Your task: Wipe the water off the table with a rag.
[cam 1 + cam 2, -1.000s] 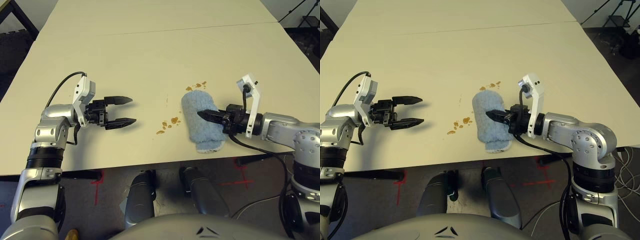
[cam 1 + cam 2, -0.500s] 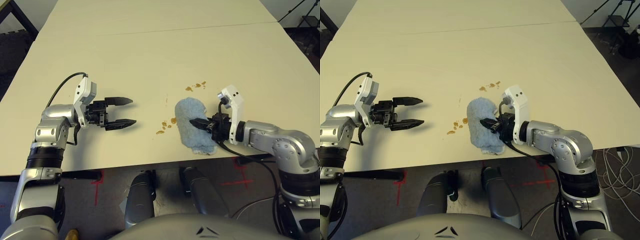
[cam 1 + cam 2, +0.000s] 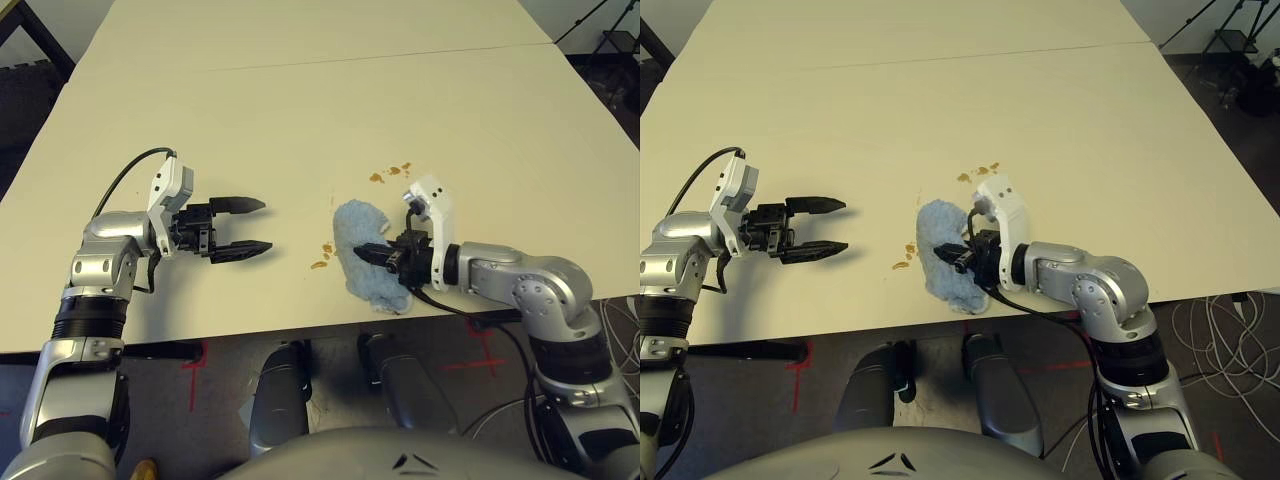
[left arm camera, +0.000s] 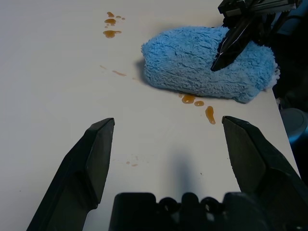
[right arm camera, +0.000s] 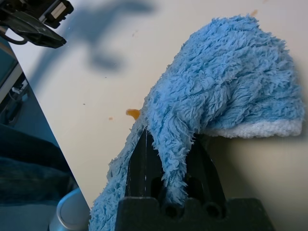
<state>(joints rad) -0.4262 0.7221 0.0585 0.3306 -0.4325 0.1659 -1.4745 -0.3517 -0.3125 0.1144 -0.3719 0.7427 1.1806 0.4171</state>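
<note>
Water drops sit at the rag's edge facing my left gripper, so my right gripper must push the rag back over these drops before wiping the farther cluster.
The light blue fluffy rag lies rumpled on the cream table near its front edge. My right gripper is shut on the rag; in the right wrist view the cloth is pinched between the black fingers. Spilled liquid shows as brownish-orange drops: one cluster just beyond the rag, another at its left edge, partly under the cloth. My left gripper hovers open and empty to the left of the rag, pointing at it, and the left wrist view shows drops beside the rag.
A thin seam crosses the table at the back. The front edge runs just below the rag. Red tape marks are on the dark floor below. Cables hang at the right.
My right gripper has dragged the rag leftwards and nearer the front edge, onto the near cluster of drops. The left arm has stayed put.
</note>
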